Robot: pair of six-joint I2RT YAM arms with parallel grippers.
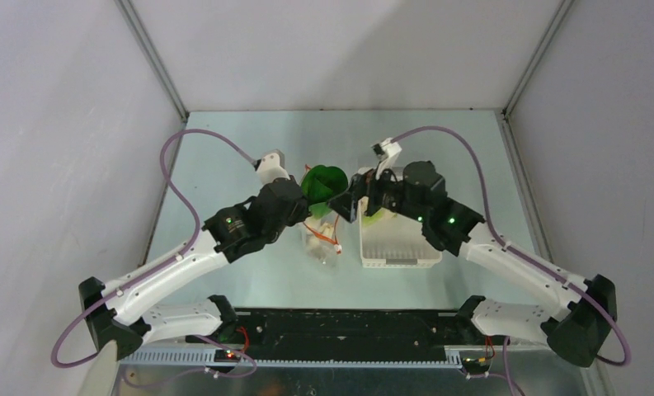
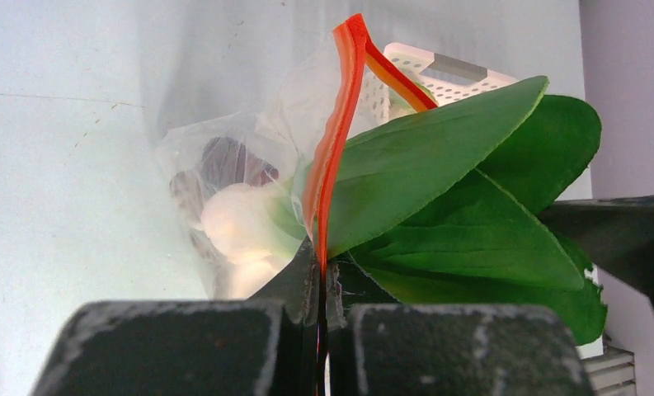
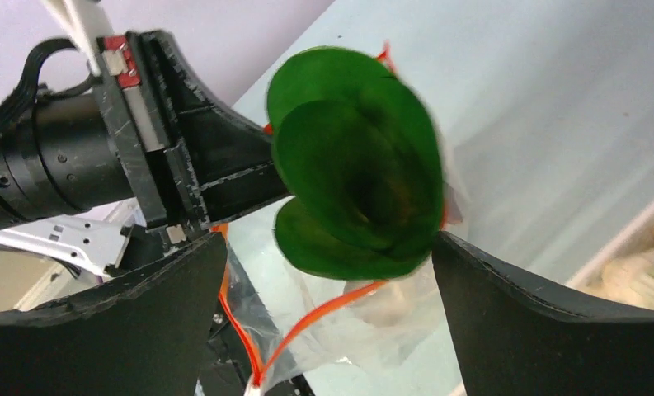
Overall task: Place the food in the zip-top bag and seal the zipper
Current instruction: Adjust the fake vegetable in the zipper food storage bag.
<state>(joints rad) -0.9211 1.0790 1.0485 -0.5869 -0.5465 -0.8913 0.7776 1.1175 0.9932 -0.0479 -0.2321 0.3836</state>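
The bok choy's green leaves point(image 2: 463, 190) are sticking out past the bag's zipper. Next, my right gripper pushes the leaves down into the bag point(image 1: 317, 237) before I close the zipper.
The clear zip-top bag point(image 1: 323, 241) hangs at the table's middle, with a pale lump point(image 2: 237, 219) and a dark brown ball point(image 2: 228, 161) inside. My left gripper point(image 2: 322, 289) is shut on the red-orange zipper point(image 2: 340, 140) and holds the mouth up; it also shows in the top view point(image 1: 307, 216). The bok choy point(image 1: 323, 183) stands in the bag's mouth, its green leaves point(image 2: 472, 206) sticking out. My right gripper point(image 3: 330, 239) is open with its fingers either side of the leaves point(image 3: 356, 181); it also shows in the top view point(image 1: 345, 205). The white slider point(image 3: 253, 388) is at the strip's end.
A white perforated basket point(image 1: 397, 247) stands right of the bag under my right arm, with pale green food point(image 1: 378, 216) at its far end. Grey walls close in the table on three sides.
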